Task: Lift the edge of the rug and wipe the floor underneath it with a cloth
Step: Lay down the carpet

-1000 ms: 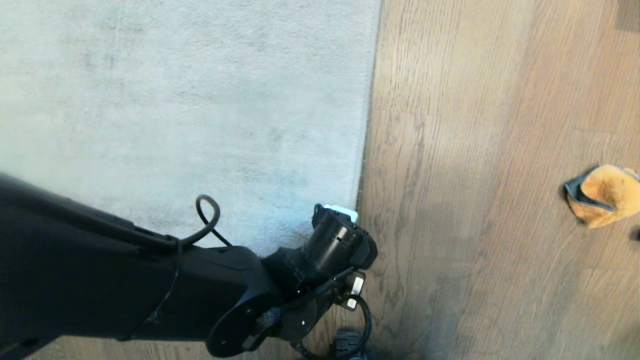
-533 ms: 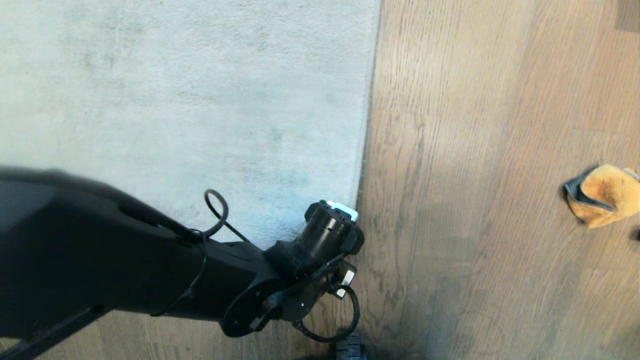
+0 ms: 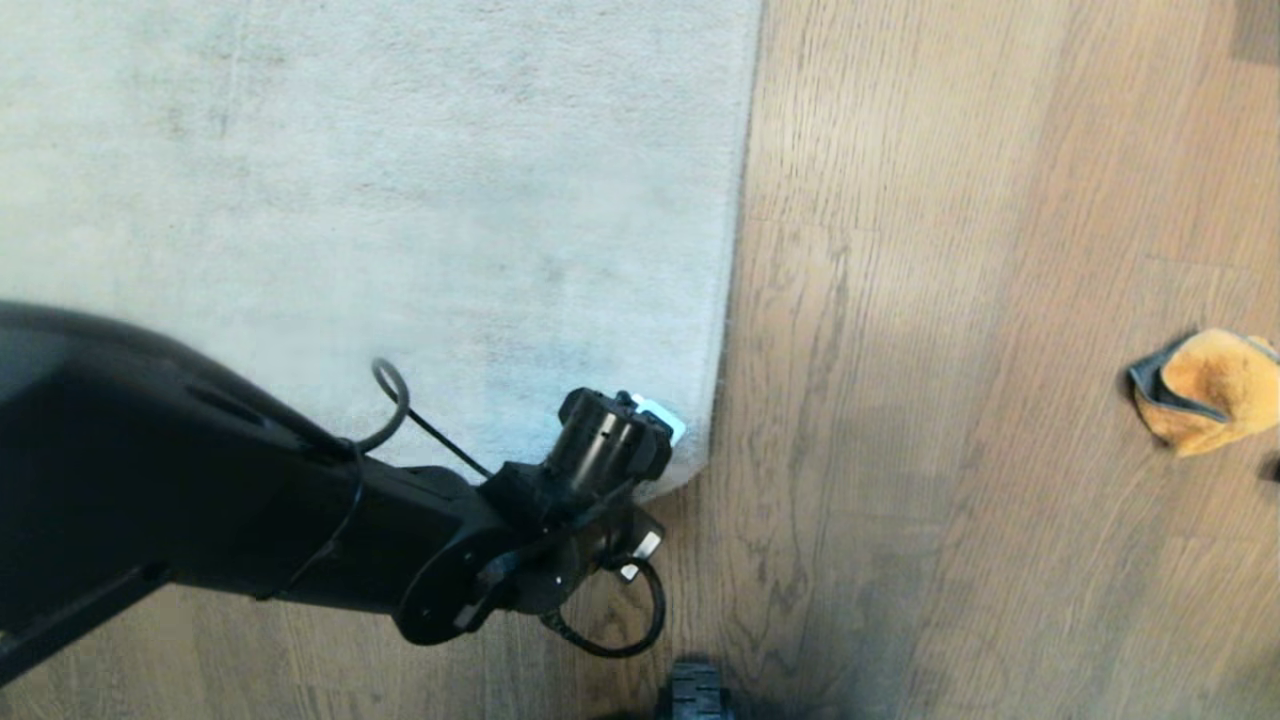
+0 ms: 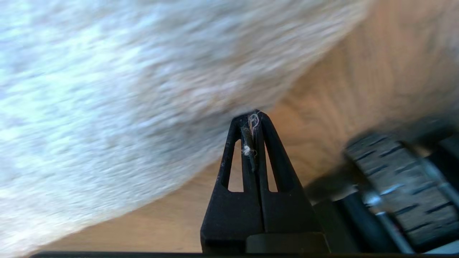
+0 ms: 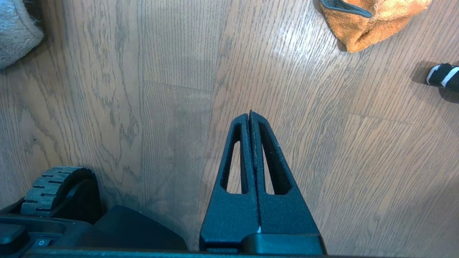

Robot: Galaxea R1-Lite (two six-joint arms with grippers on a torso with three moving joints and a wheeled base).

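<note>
The shut fingers of my left gripper have only lint between them beside the rug edge (image 4: 260, 104). I should move back over the floor (image 4: 316, 144) before I bring the fingers to the rug corner.
The pale grey rug fills the upper left of the head view; the rug edge (image 3: 728, 300) runs down to a rounded corner (image 3: 692, 465) curling up off the floor (image 3: 950, 400). My left arm reaches in from the left, and its wrist (image 3: 610, 440) hides the gripper there. In the left wrist view my left gripper (image 4: 251, 116) is shut, holding only lint, tips at the rug edge (image 4: 200, 118). The orange cloth (image 3: 1210, 390) with dark trim lies far right on the planks. My right gripper (image 5: 250, 114) hangs shut over bare floor, short of the cloth (image 5: 369, 21).
A black wheel of my base (image 3: 695, 695) sits at the bottom middle, near the rug corner, and shows as a wheel (image 5: 53, 186) in the right wrist view too. A small black-and-white striped object (image 5: 443, 76) lies beside the cloth.
My left wrist has swung left and slightly up, off the rug's right border, and has rolled. The rounded rug corner now shows beside it. The cloth has not moved.
</note>
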